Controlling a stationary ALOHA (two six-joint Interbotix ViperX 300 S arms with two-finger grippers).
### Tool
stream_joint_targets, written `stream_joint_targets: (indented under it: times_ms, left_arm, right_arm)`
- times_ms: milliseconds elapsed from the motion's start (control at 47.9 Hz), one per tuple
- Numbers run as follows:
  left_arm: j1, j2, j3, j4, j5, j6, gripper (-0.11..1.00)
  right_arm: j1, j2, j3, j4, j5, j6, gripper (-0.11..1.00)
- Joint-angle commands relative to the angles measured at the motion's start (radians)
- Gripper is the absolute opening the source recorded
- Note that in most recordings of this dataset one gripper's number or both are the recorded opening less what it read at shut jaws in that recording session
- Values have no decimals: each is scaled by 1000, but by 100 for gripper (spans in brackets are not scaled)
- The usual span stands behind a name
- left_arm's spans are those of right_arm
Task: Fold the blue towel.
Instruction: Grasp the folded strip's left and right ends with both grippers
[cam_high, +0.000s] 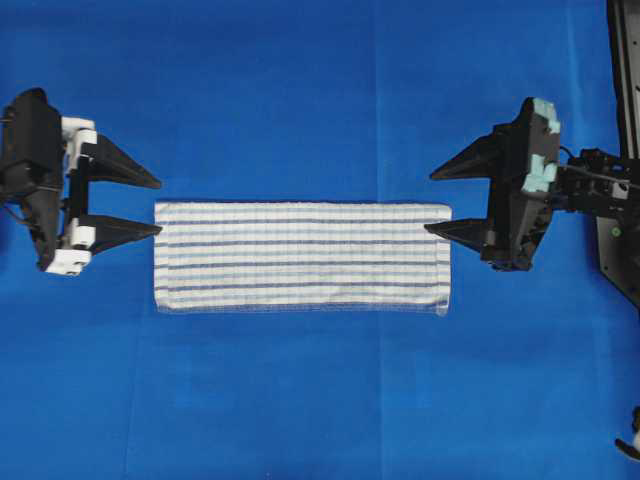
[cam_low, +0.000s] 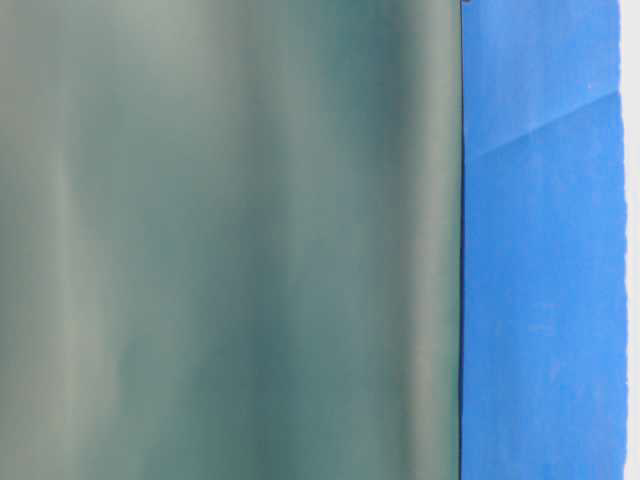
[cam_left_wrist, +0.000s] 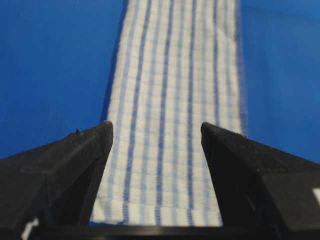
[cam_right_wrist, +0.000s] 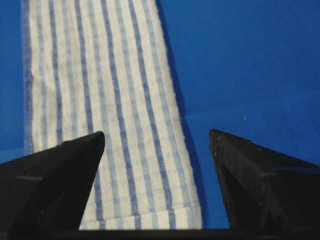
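The blue towel's long side (cam_high: 303, 204) lies crosswise between the robot's grippers, so the robot should pinch both upper corners (cam_high: 446, 211) and turn the towel, with the right gripper going far, before it folds the towel.
The blue towel (cam_high: 300, 257), white with thin blue stripes, lies flat as a long folded strip across the middle of the blue table covering (cam_high: 300, 90). My left gripper (cam_high: 160, 207) stands open at the towel's left end, one fingertip at its upper left corner. My right gripper (cam_high: 430, 203) stands open at the right end, one fingertip over the upper right corner. The left wrist view shows the towel (cam_left_wrist: 170, 100) running away beneath the open gripper (cam_left_wrist: 156, 127). The right wrist view has the towel (cam_right_wrist: 100, 75) under the left side of the open gripper (cam_right_wrist: 156, 132). Neither gripper holds anything.
A black frame (cam_high: 625, 120) runs down the right edge of the overhead view. In the table-level view a blurred grey-green surface (cam_low: 230, 240) fills most of the picture, leaving a strip of blue covering (cam_low: 540, 250) at the right.
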Motion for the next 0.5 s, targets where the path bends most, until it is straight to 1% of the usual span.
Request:
stream_joint_targets:
  times_ms: [0,230,376,480]
  left_arm:
    - [20,74,-28,2,-26,3,65]
    - [60,256,-40,2,-92,5,65]
    - [74,337,-52,2,-117,5,64]
    - [74,373,-52,2,-123,2,60]
  right_arm:
    - [-8,35,-8,0,-31,-2,87]
    - [-14,198,-15,9,-106,2,87]
    - [-18,281,-6,43,-163,5,87]
    - [-18,311,-2,61,-176,5,84]
